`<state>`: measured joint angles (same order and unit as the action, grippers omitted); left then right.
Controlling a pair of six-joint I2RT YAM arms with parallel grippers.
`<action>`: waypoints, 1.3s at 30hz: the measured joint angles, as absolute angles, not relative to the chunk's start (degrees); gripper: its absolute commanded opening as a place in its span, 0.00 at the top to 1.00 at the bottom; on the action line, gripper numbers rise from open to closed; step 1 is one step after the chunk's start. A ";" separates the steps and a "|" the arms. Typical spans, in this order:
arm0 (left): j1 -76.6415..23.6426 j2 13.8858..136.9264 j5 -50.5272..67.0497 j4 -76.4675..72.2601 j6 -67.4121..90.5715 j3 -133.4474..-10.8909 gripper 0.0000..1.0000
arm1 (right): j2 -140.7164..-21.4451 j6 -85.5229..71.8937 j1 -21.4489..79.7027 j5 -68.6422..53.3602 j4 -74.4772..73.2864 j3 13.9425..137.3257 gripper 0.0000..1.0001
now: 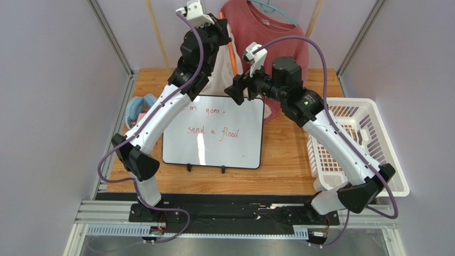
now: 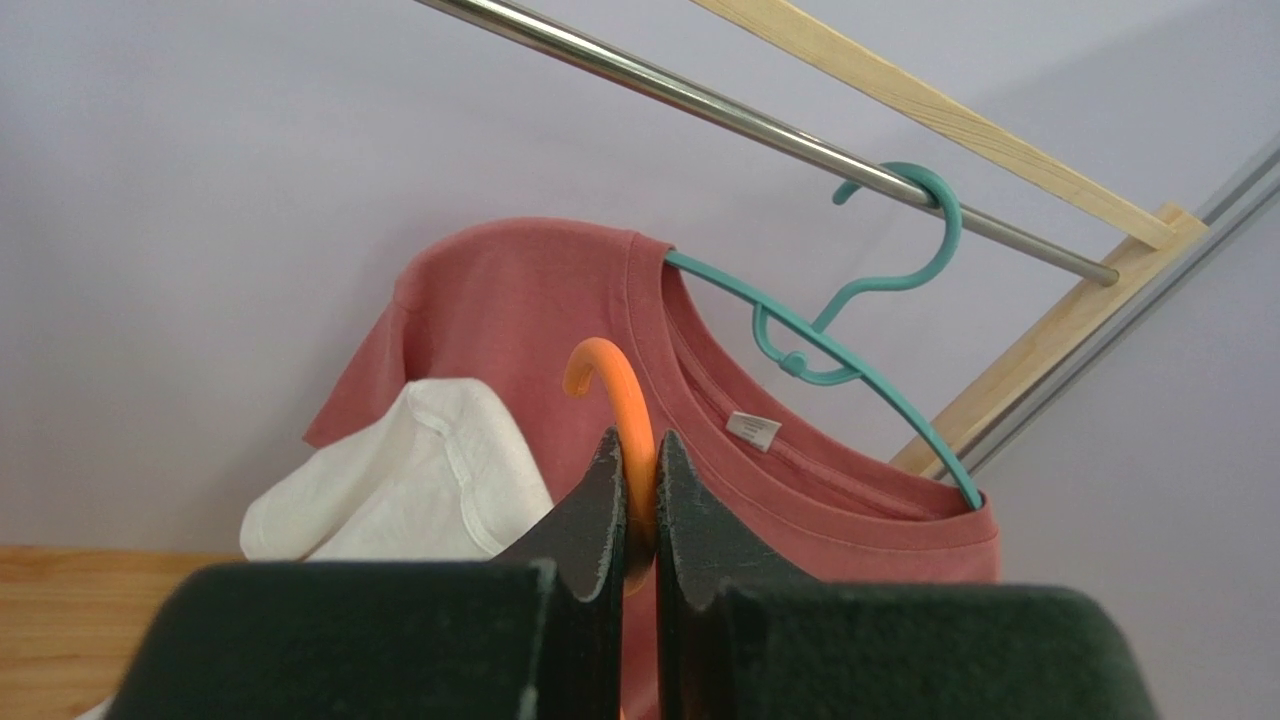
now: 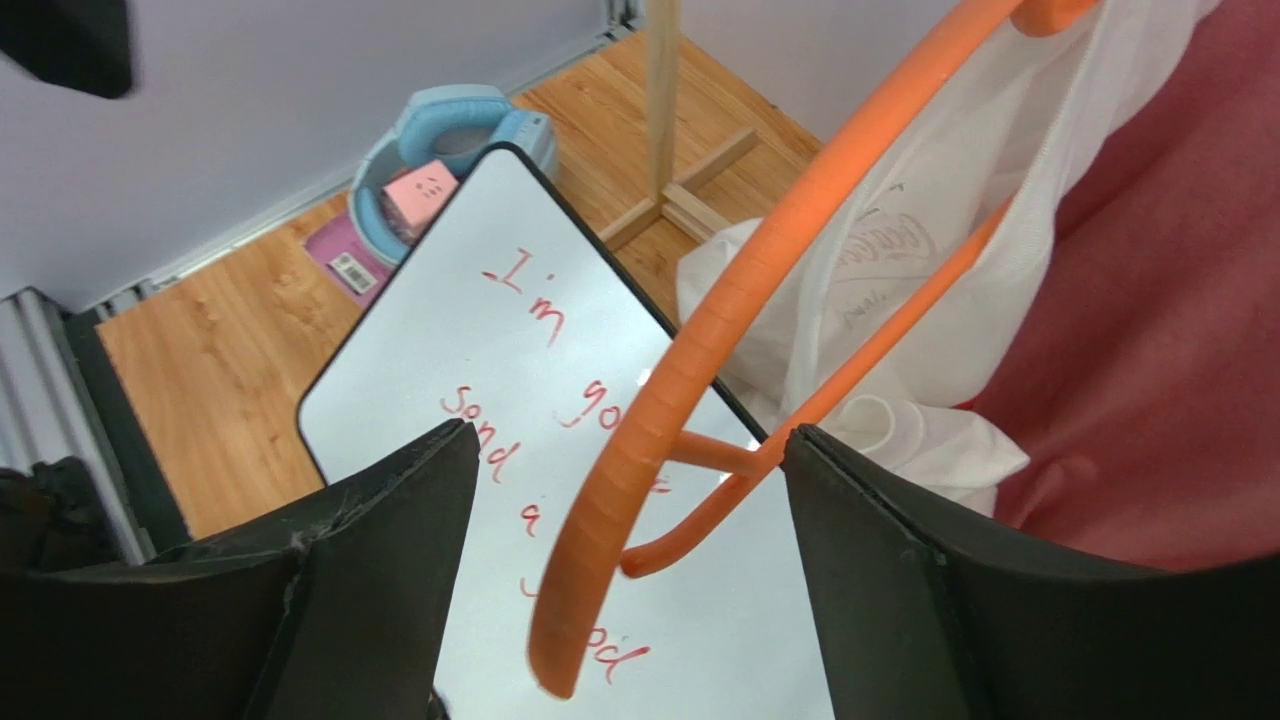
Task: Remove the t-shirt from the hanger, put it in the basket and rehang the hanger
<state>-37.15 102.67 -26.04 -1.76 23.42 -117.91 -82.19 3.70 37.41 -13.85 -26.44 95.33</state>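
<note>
The robot's left gripper is holding the orange hanger's hook [image 2: 606, 360], so the right gripper should first take the hanger's free arm to let the left gripper go and grip the white t-shirt [image 1: 219, 76].
A white t-shirt [image 2: 406, 480] hangs bunched on an orange hanger [image 2: 616, 393]. My left gripper [image 2: 633, 450] is shut on the neck of that hanger's hook, holding it up in front of the rail. In the right wrist view the hanger [image 3: 706, 315] has one bare arm end pointing down between the fingers of my right gripper [image 3: 631, 450]. That gripper is open and touches nothing. The white t-shirt [image 3: 962, 300] drapes over the hanger's upper part. From above, the left gripper [image 1: 227, 28] is high at the back and the right gripper [image 1: 241, 89] is below it, beside the shirt [image 1: 221, 80].
A red t-shirt [image 2: 511, 300] hangs on a teal hanger [image 2: 902, 270] from the metal rail [image 2: 676, 93] just behind. A whiteboard [image 1: 213, 133] with red writing stands propped up on the wooden table. A white basket [image 1: 363, 122] stands at the right and blue headphones [image 1: 138, 106] lie at the left.
</note>
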 measured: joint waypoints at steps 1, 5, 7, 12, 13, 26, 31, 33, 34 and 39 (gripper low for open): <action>-37.30 102.67 -26.06 -1.91 23.44 -117.91 1.00 | -82.48 4.23 37.47 -12.88 -26.61 95.33 0.26; -38.13 102.67 -26.15 -2.72 23.44 -117.91 1.00 | -83.15 6.98 38.22 -6.87 -26.74 95.29 0.33; -38.61 102.67 -26.30 -2.98 23.49 -117.84 1.00 | -83.18 8.08 38.65 -3.77 -25.98 94.96 0.44; -39.44 102.67 -26.81 -4.49 23.70 -116.73 1.00 | -83.29 10.44 39.70 4.21 -22.31 92.95 0.76; -39.59 102.67 -26.96 -4.93 23.73 -116.46 1.00 | -83.29 10.70 39.77 5.78 -21.61 92.51 0.85; -39.68 99.11 -26.22 -8.56 23.79 -107.48 0.42 | -83.15 14.37 39.88 19.59 -10.92 83.96 1.00; -40.42 92.73 -22.50 -8.21 23.09 -101.25 0.33 | -81.60 14.02 38.83 20.40 -8.54 81.62 1.00; -40.40 89.34 -21.63 -7.44 23.27 -99.00 0.34 | -80.60 13.61 38.44 20.27 -8.32 81.08 1.00; -40.16 87.37 -21.02 -7.18 23.55 -97.56 0.35 | -80.18 13.37 38.30 20.23 -8.12 80.95 1.00; -34.68 78.22 -14.33 -4.19 27.42 -90.67 0.32 | -78.22 11.73 37.60 19.29 -7.31 80.47 1.00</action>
<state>-34.68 78.22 -14.33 -4.19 27.42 -90.67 -78.22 11.73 37.60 19.29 -7.31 80.47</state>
